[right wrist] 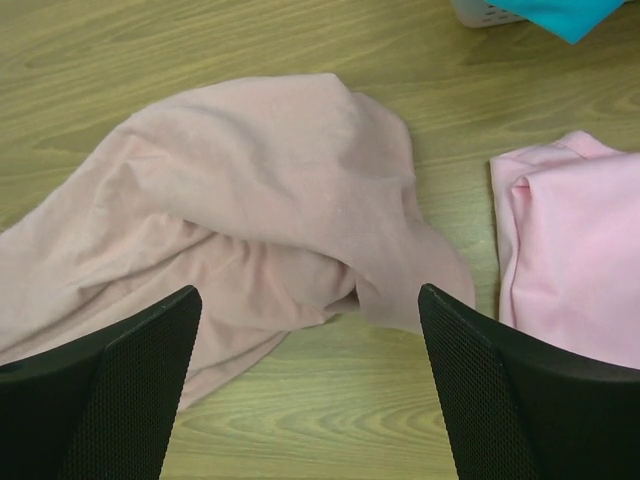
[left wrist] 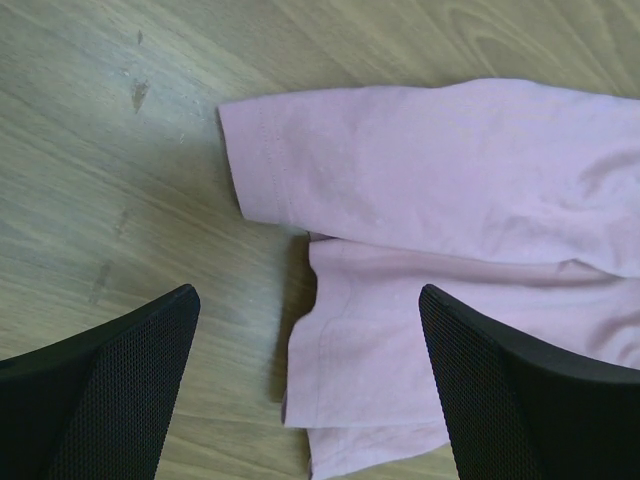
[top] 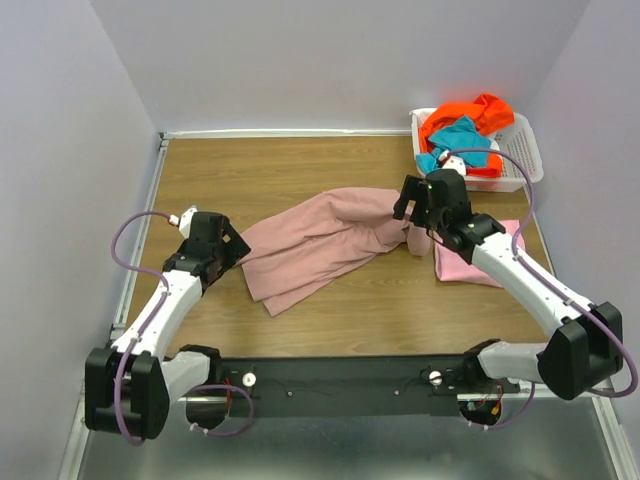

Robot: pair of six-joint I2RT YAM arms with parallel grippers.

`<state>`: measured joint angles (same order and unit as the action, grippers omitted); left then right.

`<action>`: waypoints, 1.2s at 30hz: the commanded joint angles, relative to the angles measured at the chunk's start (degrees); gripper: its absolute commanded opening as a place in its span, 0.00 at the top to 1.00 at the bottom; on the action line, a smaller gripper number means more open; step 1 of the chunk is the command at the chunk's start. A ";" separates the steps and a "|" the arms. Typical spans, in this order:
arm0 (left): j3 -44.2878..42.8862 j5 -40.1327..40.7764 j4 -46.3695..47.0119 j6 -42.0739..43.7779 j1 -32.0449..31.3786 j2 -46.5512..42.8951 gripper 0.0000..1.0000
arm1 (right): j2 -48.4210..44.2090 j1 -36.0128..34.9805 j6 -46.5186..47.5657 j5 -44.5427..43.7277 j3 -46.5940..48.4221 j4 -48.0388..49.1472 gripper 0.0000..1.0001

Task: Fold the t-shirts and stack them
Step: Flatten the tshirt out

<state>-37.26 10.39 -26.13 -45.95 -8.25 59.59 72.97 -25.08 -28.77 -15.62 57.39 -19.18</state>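
The dusty rose-mauve t-shirt [top: 325, 240] has one layer lapped over another [left wrist: 430, 250]. It will open into a wider sheet when I lift it and spread it out.
A large dusty rose-mauve t-shirt [top: 320, 240] lies rumpled across the middle of the table. My left gripper [top: 232, 250] is open and empty over its left end, where the folded bottom hem [left wrist: 400, 200] shows in the left wrist view. My right gripper [top: 408, 205] is open and empty above its right end [right wrist: 270, 200]. A brighter pink t-shirt [top: 475, 260] lies folded at the right, partly under my right arm; it also shows in the right wrist view [right wrist: 575, 250]. Orange [top: 470, 115] and teal [top: 455, 140] shirts sit in the basket.
A white slotted plastic basket [top: 525, 150] stands at the far right corner, its edge visible in the right wrist view [right wrist: 480, 12]. Walls close in the table at the back and both sides. Bare wood [top: 400, 310] runs along the near edge.
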 commanded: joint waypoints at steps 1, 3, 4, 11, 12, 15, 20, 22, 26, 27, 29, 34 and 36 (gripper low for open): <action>-0.18 1.91 4.85 -2.12 0.17 4.12 0.01 | -0.29 -0.23 5.20 1.55 -1.14 0.46 0.05; -0.45 2.79 6.17 -2.73 0.17 6.31 0.01 | 0.59 -0.23 6.18 1.99 -0.18 0.46 0.05; -0.62 3.05 6.44 -2.91 0.17 8.85 0.01 | 0.94 -0.23 7.06 2.34 0.27 0.46 0.05; -3.96 5.25 7.76 -3.26 0.17 18.71 0.02 | 8.14 -0.23 16.02 1.03 8.34 0.63 0.05; -4.23 5.25 8.02 -3.18 0.17 19.59 0.02 | 9.55 -0.23 16.90 1.11 9.57 0.63 0.05; -5.37 4.81 8.99 -2.57 0.17 22.75 0.07 | 15.00 -0.23 19.98 3.92 13.36 0.55 0.05; -9.32 4.11 8.90 -1.42 0.17 29.17 0.34 | 22.29 -0.23 24.55 10.24 16.26 0.63 0.06; -10.20 3.32 9.34 -0.72 0.17 31.18 0.63 | 24.32 -0.23 25.17 10.69 16.97 0.55 0.08; -12.83 3.67 9.17 0.60 0.17 32.78 1.00 | 27.92 -0.14 25.00 8.59 16.97 0.55 0.13; -13.19 4.63 8.99 1.04 0.17 32.52 1.00 | 28.28 -0.14 24.91 7.72 16.80 0.46 0.18; -14.24 6.30 8.64 1.04 0.17 31.12 1.00 | 28.63 0.03 24.38 6.92 16.09 0.55 0.30; -16.53 10.70 6.45 1.22 0.17 24.97 1.00 | 25.74 -0.06 22.62 5.25 14.60 0.63 0.97; -17.15 11.66 6.09 1.39 0.08 19.70 1.00 | 21.97 -0.06 22.44 4.98 14.60 0.46 1.00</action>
<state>-51.79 16.93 -19.11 -45.32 -8.25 87.74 100.73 -25.08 -5.63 -8.56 72.51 -18.35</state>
